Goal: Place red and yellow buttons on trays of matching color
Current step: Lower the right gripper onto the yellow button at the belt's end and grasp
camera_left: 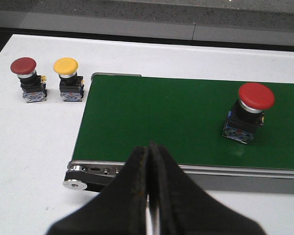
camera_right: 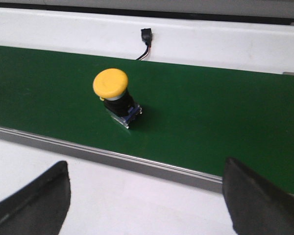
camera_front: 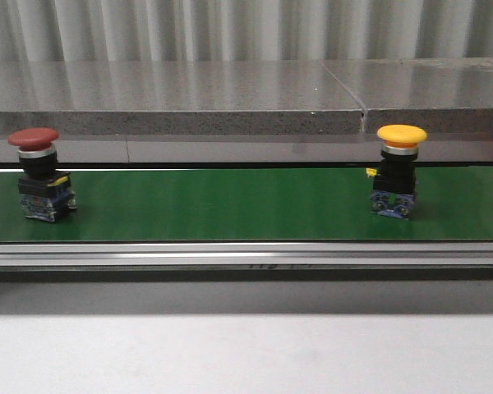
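The red button (camera_front: 43, 174) stands on the green conveyor belt (camera_front: 222, 203), so it should keep riding along upright when the robot lifts the yellow button away.
A red button (camera_front: 34, 176) stands upright on the green conveyor belt (camera_front: 230, 205) at its left end; the same red button (camera_left: 249, 110) shows in the left wrist view. A yellow button (camera_front: 398, 172) stands on the belt at the right, and the right wrist view also holds this yellow button (camera_right: 116, 95). My left gripper (camera_left: 149, 149) is shut and empty, hovering over the belt's near edge. My right gripper (camera_right: 144, 186) is open above the white table, short of the belt, with nothing between its fingers. No trays are in view.
Beyond the belt's left end, another red button (camera_left: 27, 78) and another yellow button (camera_left: 68, 78) stand side by side on the white table (camera_left: 34, 147). A black cable plug (camera_right: 146, 41) lies behind the belt. A grey stone ledge (camera_front: 230, 98) runs along the back.
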Robot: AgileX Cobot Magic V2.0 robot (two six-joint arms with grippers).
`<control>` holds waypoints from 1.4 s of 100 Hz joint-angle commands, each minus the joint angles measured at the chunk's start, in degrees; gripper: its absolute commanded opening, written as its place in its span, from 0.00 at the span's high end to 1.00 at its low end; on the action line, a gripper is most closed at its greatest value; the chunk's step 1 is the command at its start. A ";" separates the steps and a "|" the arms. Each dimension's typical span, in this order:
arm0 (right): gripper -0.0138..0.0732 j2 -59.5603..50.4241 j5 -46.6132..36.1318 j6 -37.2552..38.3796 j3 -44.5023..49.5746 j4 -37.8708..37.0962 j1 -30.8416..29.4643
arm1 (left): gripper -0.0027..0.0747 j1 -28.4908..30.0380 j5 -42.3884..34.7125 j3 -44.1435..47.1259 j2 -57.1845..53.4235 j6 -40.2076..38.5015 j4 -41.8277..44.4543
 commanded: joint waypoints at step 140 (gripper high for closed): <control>0.80 39.38 -11.49 -3.20 -15.41 2.16 7.98 | 0.99 -0.45 -3.87 -1.58 0.07 0.11 -1.02</control>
